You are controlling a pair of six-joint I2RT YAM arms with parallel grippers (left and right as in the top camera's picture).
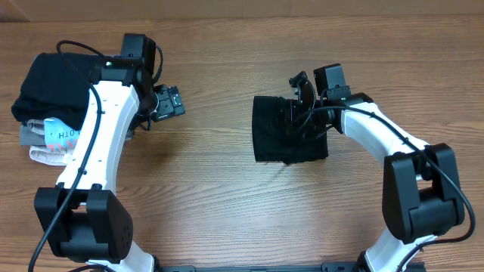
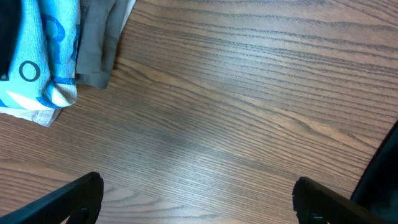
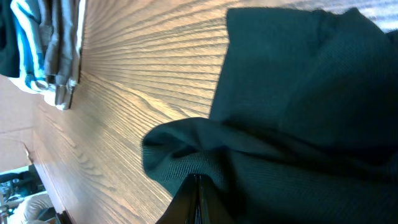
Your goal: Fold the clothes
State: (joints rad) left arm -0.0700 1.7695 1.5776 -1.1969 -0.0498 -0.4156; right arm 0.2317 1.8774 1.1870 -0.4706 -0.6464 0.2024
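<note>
The T-shirt's spread layer [image 3: 267,74] lies under the bunched fold [image 3: 186,138] in my right gripper, so I should keep laying the fold down until it rests there, then let go.
The clothes, a black T-shirt [image 1: 287,137], lie folded into a rough square at the middle of the table. My right gripper [image 1: 304,97] is over the middle of the square. In the right wrist view the right gripper [image 3: 198,179] is shut, its fingertips pressed together with a bunched fold of the dark T-shirt [image 3: 298,93] pinched at the tip. My left gripper [image 1: 171,103] hovers over bare wood to the left, well away from the shirt. In its own view the left gripper [image 2: 199,194] is open wide with nothing between the fingers [image 2: 87,190].
A stack of folded garments lies at the far left: a black one [image 1: 49,83] on top, a light-blue printed one [image 1: 60,134], a grey one [image 1: 29,134] and a pale one [image 1: 45,154]. Their edges show in the left wrist view as blue cloth [image 2: 43,50] and grey cloth [image 2: 99,43].
</note>
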